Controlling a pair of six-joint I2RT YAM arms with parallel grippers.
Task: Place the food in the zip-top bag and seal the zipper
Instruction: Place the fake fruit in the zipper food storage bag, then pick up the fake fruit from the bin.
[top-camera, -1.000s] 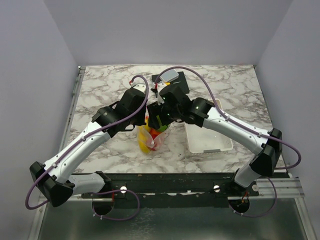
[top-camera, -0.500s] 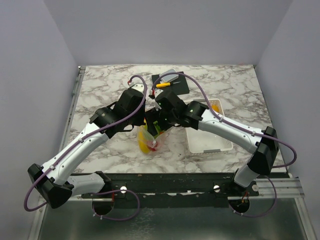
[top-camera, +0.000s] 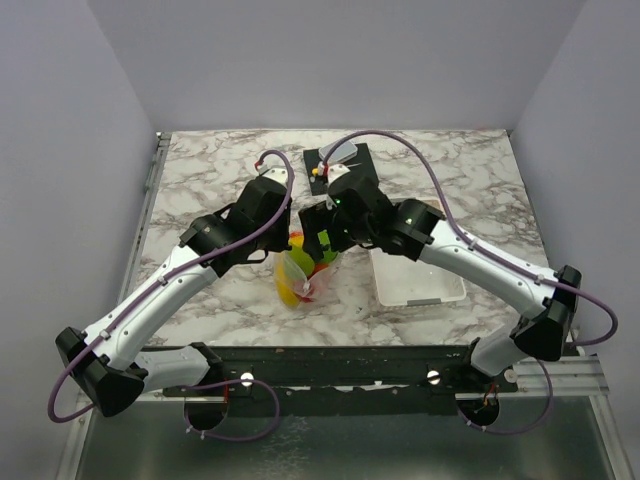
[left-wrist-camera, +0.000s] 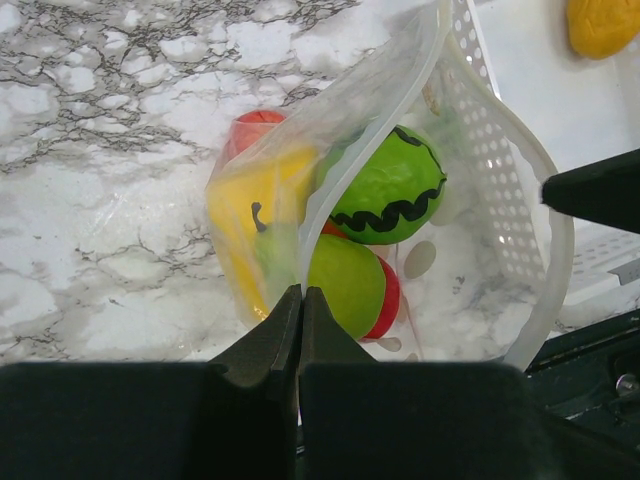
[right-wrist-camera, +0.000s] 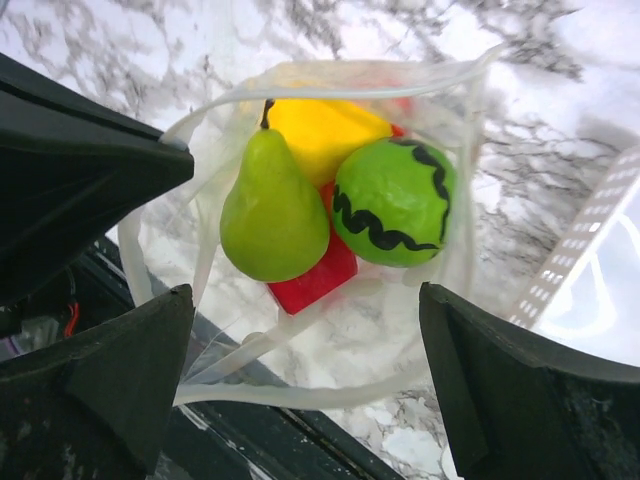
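My right gripper should keep going to the orange-yellow food piece (left-wrist-camera: 602, 25) and close on it, since it is free in the basket and the bag's opening (right-wrist-camera: 315, 240) is open.
The zip-top bag (top-camera: 300, 278) stands open-mouthed on the marble between the two arms, plain clear. My left gripper (left-wrist-camera: 300, 293) is shut on its near rim and holds the mouth up. Inside lie food pieces: a green pear (right-wrist-camera: 272, 215), a green ball with a black zigzag (right-wrist-camera: 393, 200), a yellow piece (right-wrist-camera: 320, 130) and a red block (right-wrist-camera: 318, 282). The zipper (right-wrist-camera: 291, 396) is the pale strip round the open mouth. My right gripper (right-wrist-camera: 305, 295) hangs just above the mouth, open wide, with nothing between its fingers. Another orange-yellow food piece (left-wrist-camera: 600, 25) lies in the basket.
A white slatted basket (top-camera: 420, 288) sits right of the bag, close against it. A black mat (top-camera: 355, 165) with a yellow-handled knife (top-camera: 318, 171) lies behind the grippers. One right finger (left-wrist-camera: 600, 190) shows at the edge of the left wrist view.
The right gripper's jaws have spread wider over the bag mouth, and its wrist has shifted slightly to the right. The left gripper keeps its hold on the bag rim.
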